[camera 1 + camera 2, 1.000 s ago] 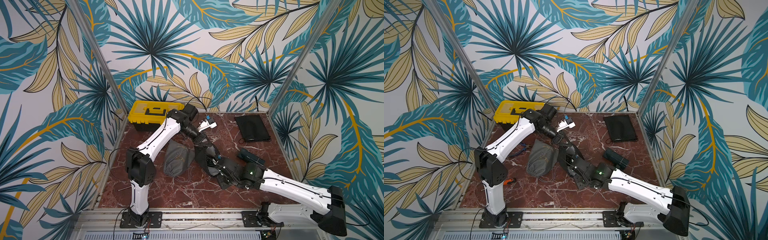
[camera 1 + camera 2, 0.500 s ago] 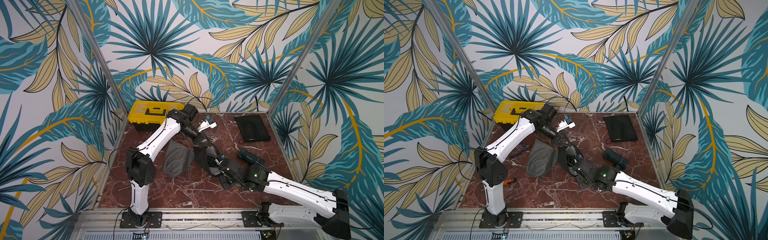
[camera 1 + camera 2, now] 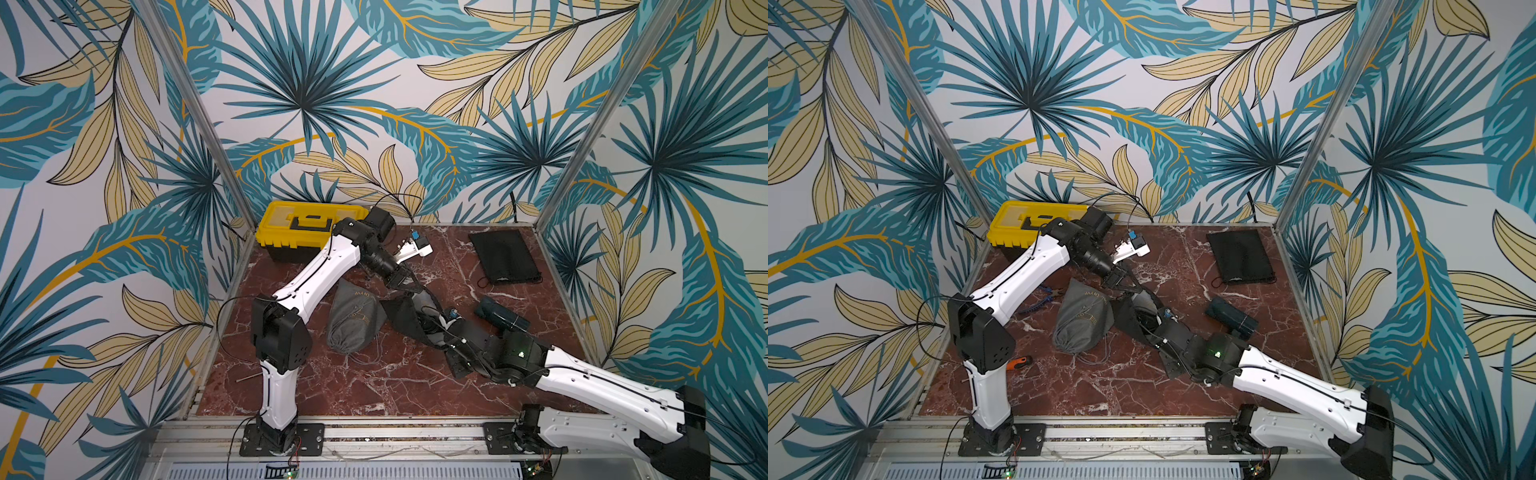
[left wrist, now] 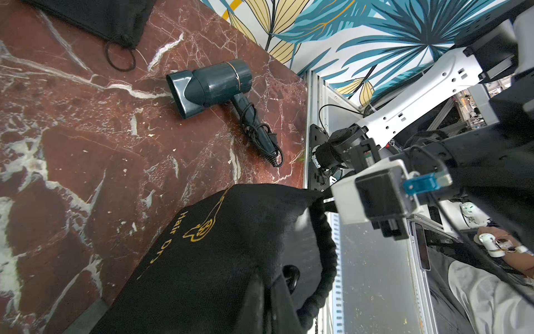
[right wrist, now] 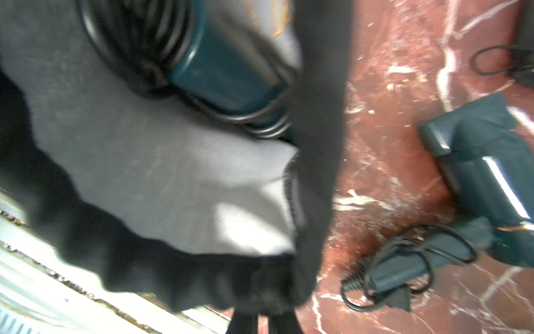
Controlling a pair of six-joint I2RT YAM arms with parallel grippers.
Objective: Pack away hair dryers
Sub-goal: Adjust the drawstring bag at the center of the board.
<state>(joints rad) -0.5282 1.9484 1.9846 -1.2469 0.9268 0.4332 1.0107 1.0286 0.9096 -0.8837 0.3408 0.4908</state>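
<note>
The hair dryer (image 5: 233, 72) is inside the black bag's opening and the robot's right gripper now holds the rim too, so the robot's left gripper will let go of the bag's rim next.
A black drawstring bag (image 3: 401, 316) with gold lettering (image 4: 216, 260) is held up between both arms at the table's middle. My left gripper (image 4: 268, 292) is shut on its rim at the far side (image 3: 405, 286). Pinching the near rim is my right gripper (image 5: 262, 316), shut, seen in both top views (image 3: 1152, 320). Inside the open mouth lies a hair dryer (image 5: 225, 78), teal-looking, with black cord wound round it. A dark teal hair dryer (image 3: 500, 318) lies loose on the marble just right of the bag (image 4: 213, 86), cord round its handle (image 5: 476, 173).
A filled grey drawstring bag (image 3: 353, 320) lies left of the black one. A flat black bag (image 3: 505, 257) is at the back right, a yellow toolbox (image 3: 303, 228) at the back left. Blue-handled pliers (image 3: 1038, 301) and an orange-handled screwdriver (image 3: 1017, 362) lie at the left.
My right gripper has closed onto the black bag's near rim, and has risen slightly. The left arm and the loose dryer have not moved.
</note>
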